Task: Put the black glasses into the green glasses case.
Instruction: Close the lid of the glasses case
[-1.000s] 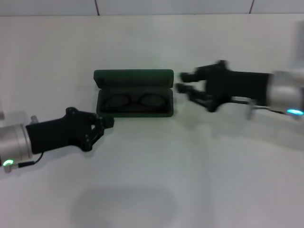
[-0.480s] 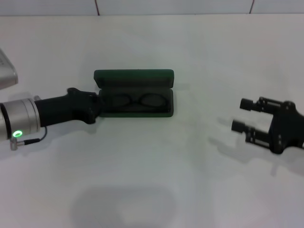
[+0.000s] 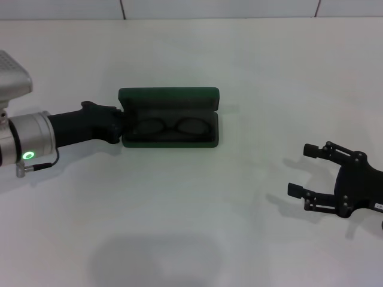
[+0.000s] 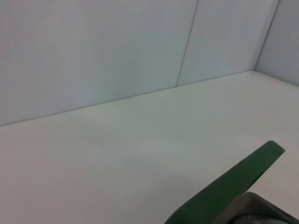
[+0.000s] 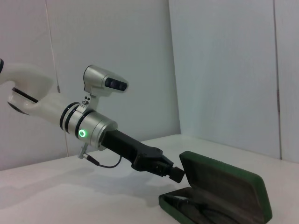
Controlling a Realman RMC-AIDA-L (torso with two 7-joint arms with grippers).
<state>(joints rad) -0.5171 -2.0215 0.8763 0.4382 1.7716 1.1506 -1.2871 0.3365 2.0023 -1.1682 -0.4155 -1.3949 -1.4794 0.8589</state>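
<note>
The lid stands with my left gripper in front of it at the case's end (image 3: 125,133), so I should lift clear, reach behind the lid (image 3: 154,87) and push it shut.
The green glasses case (image 3: 169,97) lies open mid-table with its lid standing at the back. The black glasses (image 3: 169,127) lie folded inside on the dark lining. My left gripper (image 3: 119,123) is at the case's left end, fingers together, and touches or nearly touches it. The right wrist view shows it (image 5: 172,173) against the case (image 5: 224,186). The lid's green edge fills a corner of the left wrist view (image 4: 233,182). My right gripper (image 3: 303,170) is open and empty, low over the table well to the front right of the case.
The white table (image 3: 191,227) spreads around the case. A wall (image 3: 209,7) closes off the far side. The left arm's silver wrist with a green light (image 3: 27,143) reaches in from the left edge.
My right gripper has drawn back from beside the case's right end to the front right. My left gripper has moved up and in to the case's left end.
</note>
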